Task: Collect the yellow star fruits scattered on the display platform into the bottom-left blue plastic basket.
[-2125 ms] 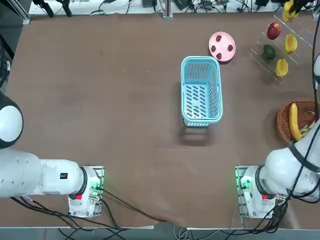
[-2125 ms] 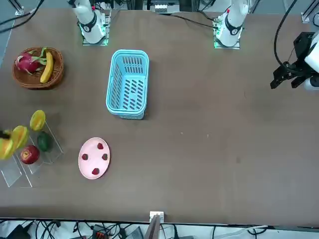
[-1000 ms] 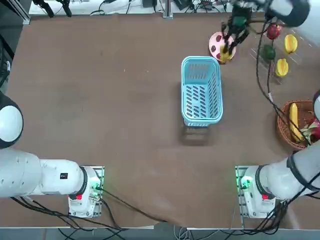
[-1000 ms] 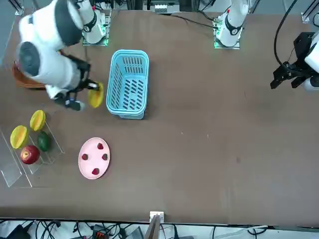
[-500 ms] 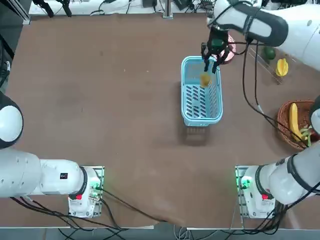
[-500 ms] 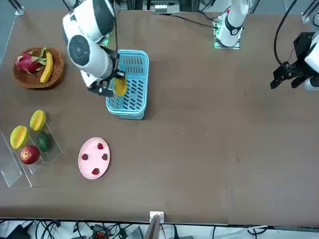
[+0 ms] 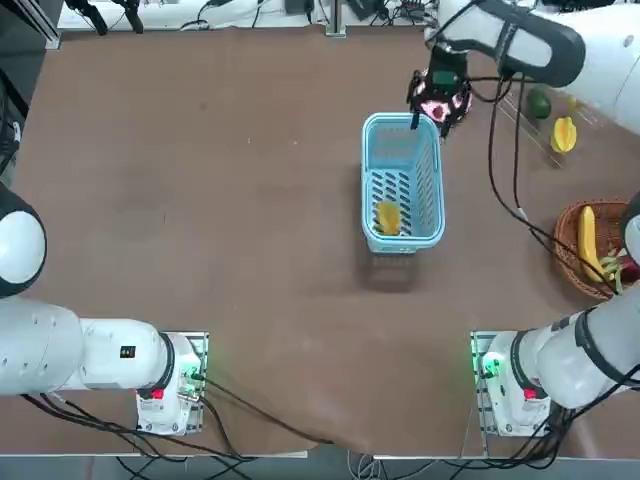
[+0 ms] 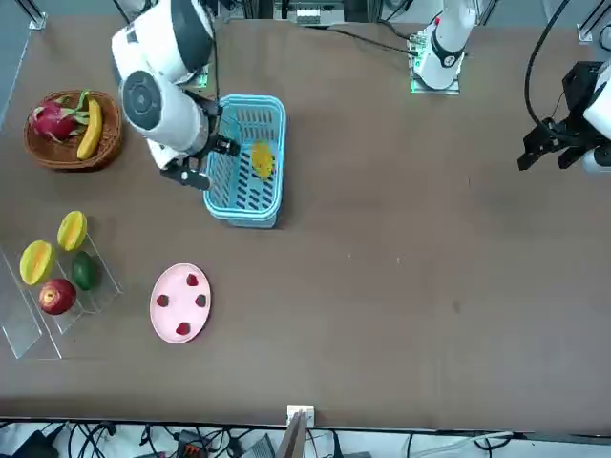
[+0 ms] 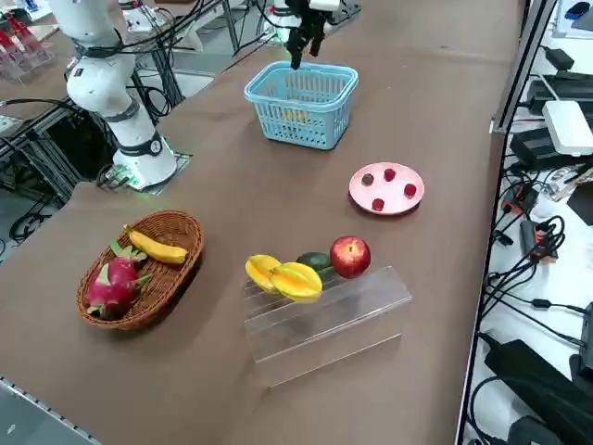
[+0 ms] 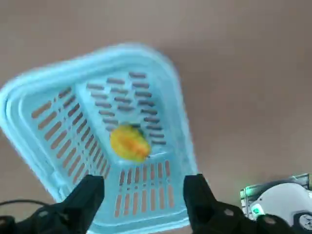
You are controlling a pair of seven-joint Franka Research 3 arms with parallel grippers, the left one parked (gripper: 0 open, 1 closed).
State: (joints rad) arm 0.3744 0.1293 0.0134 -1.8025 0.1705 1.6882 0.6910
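I expect the star fruit in the light blue [image 8: 263, 160] basket to move when I drop another one in, because open slotted basket bottom [image 8: 250, 196] is all around it.
My right gripper [image 10: 144, 195] is open and empty, hovering above the far end of the light blue basket [image 7: 403, 125]. One yellow star fruit [image 10: 129, 142] is inside the basket [image 8: 243, 205], toward its near end [image 7: 387, 216]. Two more star fruits [image 8: 72, 230] [image 8: 36, 261] rest on the clear display platform [image 9: 324, 315]. In the top view only one star fruit [image 7: 565, 133] on the platform shows; the arm covers the other. From the side, the gripper [image 9: 304, 37] hangs above the basket's rim [image 9: 302, 72].
A red apple [image 9: 350, 256] and a green avocado [image 9: 315, 261] share the platform with the star fruits. A pink plate [image 8: 179, 302] with small red berries lies beside the basket. A wicker basket [image 9: 139, 269] holds a banana and a dragon fruit.
The gripper carried a star fruit from the clear display platform over the basket, opened and let it go. The fruit dropped into the basket and the gripper stayed above it.
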